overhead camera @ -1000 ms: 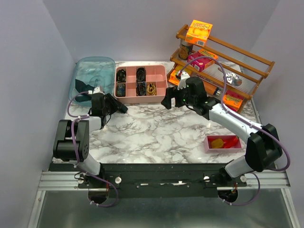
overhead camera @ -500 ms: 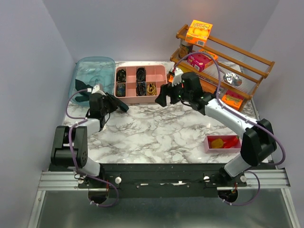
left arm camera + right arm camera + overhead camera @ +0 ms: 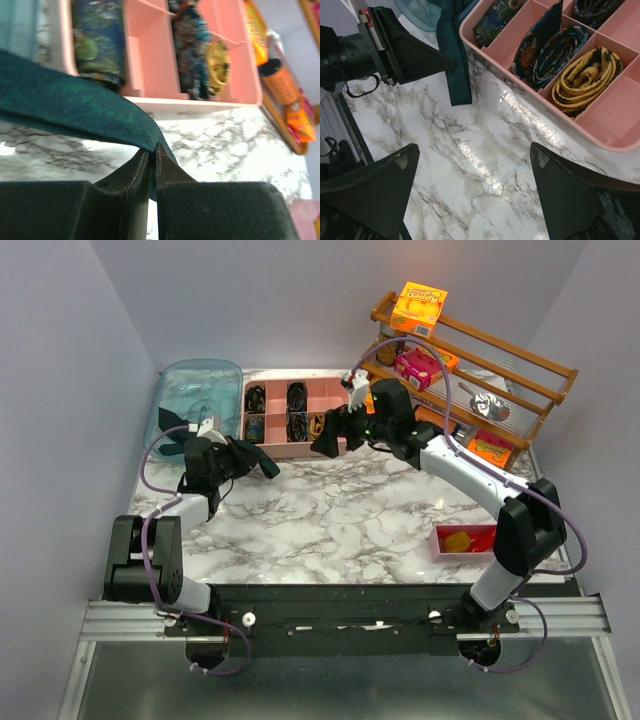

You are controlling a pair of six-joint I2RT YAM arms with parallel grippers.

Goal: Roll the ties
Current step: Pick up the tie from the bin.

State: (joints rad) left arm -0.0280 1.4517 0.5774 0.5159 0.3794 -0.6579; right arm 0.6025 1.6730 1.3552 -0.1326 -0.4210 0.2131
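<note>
My right gripper should grab the hanging tip (image 3: 269, 468) and free my left gripper before rolling, since that one pinches the dark teal tie (image 3: 252, 450) short of its end.
A dark teal tie (image 3: 70, 105) runs from the clear teal bin (image 3: 200, 390) to my left gripper (image 3: 151, 150), which is shut on it near its end. In the right wrist view the tie's end (image 3: 456, 75) hangs down past the left gripper (image 3: 440, 62) onto the marble. My right gripper (image 3: 475, 175) is wide open and empty, hovering above the marble just in front of the pink divided tray (image 3: 530, 112). In the top view the right gripper (image 3: 326, 440) is to the right of the left gripper (image 3: 262, 466). Rolled ties fill some of the tray's compartments, among them a mustard coil (image 3: 585, 80) and dark patterned coils (image 3: 555, 47).
The pink divided tray (image 3: 296, 451) stands at the back centre, beside the teal bin. A wooden rack (image 3: 500, 360) with boxes and cans stands at the back right. A small pink tray (image 3: 440, 543) with yellow and red items sits near the front right.
My right gripper has moved left along the tray's front towards the left gripper. My left gripper has shifted slightly right and back, still holding the tie.
</note>
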